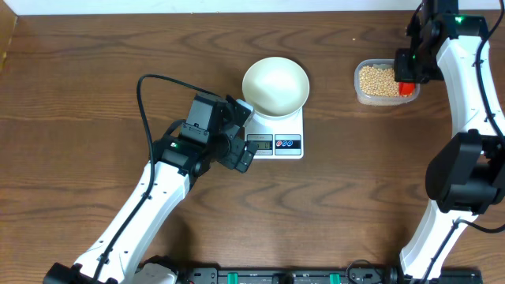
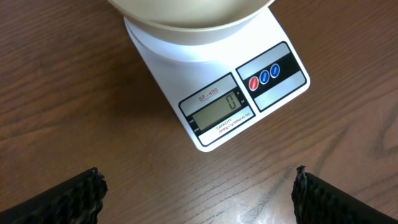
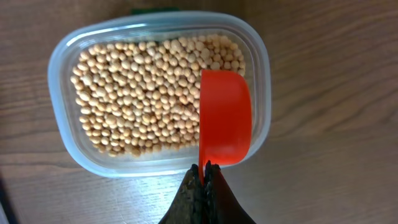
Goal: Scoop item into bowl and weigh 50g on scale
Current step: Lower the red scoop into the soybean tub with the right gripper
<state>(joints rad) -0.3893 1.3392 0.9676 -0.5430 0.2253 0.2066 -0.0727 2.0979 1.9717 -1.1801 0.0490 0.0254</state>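
Observation:
I should sweep the scoop's cup point(image 1: 406, 88) through the tan beans point(image 1: 382, 82) with my right gripper and tip it level before lifting it, because it hangs on its side at the tub's end.
The white bowl point(image 1: 274, 85) point(image 2: 186, 12) stands empty on the white scale point(image 1: 286, 126) point(image 2: 186, 68), whose display reads 0. My left gripper point(image 1: 246, 136) point(image 2: 199, 177) hovers wide open just left of the scale's front, holding nothing; its fingers point(image 2: 74, 199) flank bare wood. At the far right, the tan beans point(image 1: 377, 78) point(image 3: 143, 93) fill a clear tub point(image 1: 359, 93) point(image 3: 62, 124). My right gripper point(image 1: 406, 77) point(image 3: 204, 169) is shut on the handle of a red scoop point(image 1: 406, 88) point(image 3: 225, 118). The scoop's cup hangs over the tub's right end, on its side.
A black cable point(image 1: 142, 102) loops over the table left of the left arm. The right arm's white links point(image 1: 465, 118) stand along the right edge. A rail point(image 1: 284, 276) runs along the near edge.

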